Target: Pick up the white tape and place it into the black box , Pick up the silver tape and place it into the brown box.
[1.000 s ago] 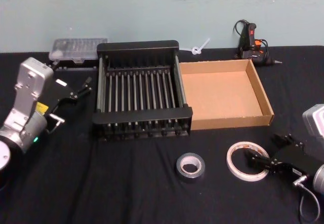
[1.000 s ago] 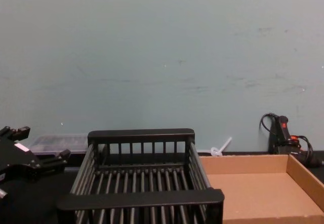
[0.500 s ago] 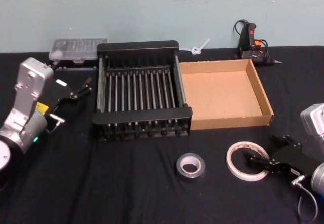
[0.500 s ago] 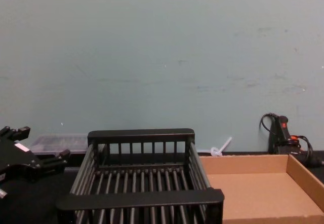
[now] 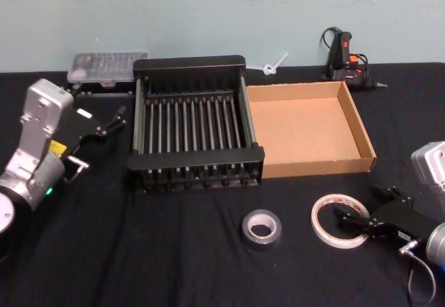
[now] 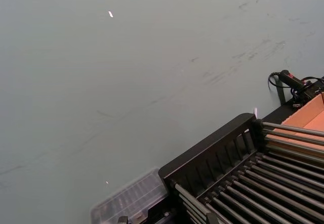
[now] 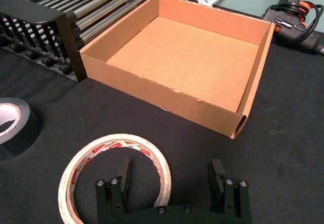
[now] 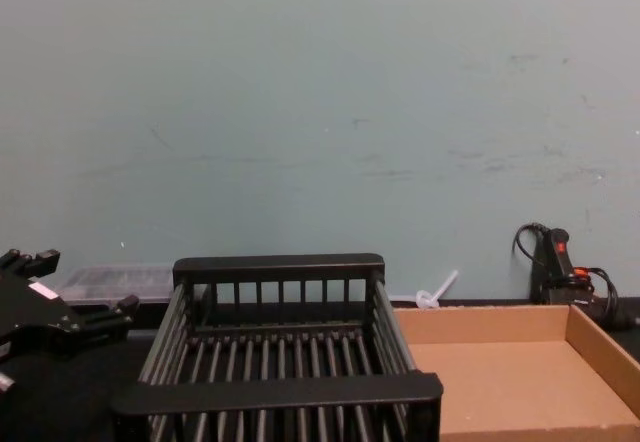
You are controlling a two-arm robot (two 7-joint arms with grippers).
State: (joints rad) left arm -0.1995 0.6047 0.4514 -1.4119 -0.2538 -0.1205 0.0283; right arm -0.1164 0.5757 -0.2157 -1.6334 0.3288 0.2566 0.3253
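Note:
The ring should keep its round shape and stick out sideways when the robot lifts it by one side, because a printed core (image 7: 115, 145) lines the white tape (image 7: 164, 171).
The white tape (image 5: 319, 218) (image 7: 81, 164) lies flat on the black cloth at the front right. My right gripper (image 5: 359, 205) (image 7: 169, 172) is open low over it, one finger inside the ring and one outside, straddling its band. The silver tape (image 5: 261, 228) (image 7: 11, 125) lies flat to the left of the white one. Behind them stand the black box (image 5: 195, 160) (image 7: 48, 12) (image 8: 280, 390) and, to its right, the brown box (image 5: 320, 164) (image 7: 167, 102) (image 8: 600, 352), both with nothing inside. My left gripper (image 5: 111, 121) (image 8: 82, 287) hovers open left of the black box.
A clear plastic case (image 5: 108, 67) (image 6: 132, 201) sits behind the black box's left corner. A glue gun (image 5: 345, 58) (image 7: 291, 11) with its cord lies behind the brown box, and a white zip tie (image 5: 273, 65) rests by the wall. Black cloth covers the table.
My right gripper has sunk slightly lower around the white tape's band. Both tapes and the left arm have stayed where they were.

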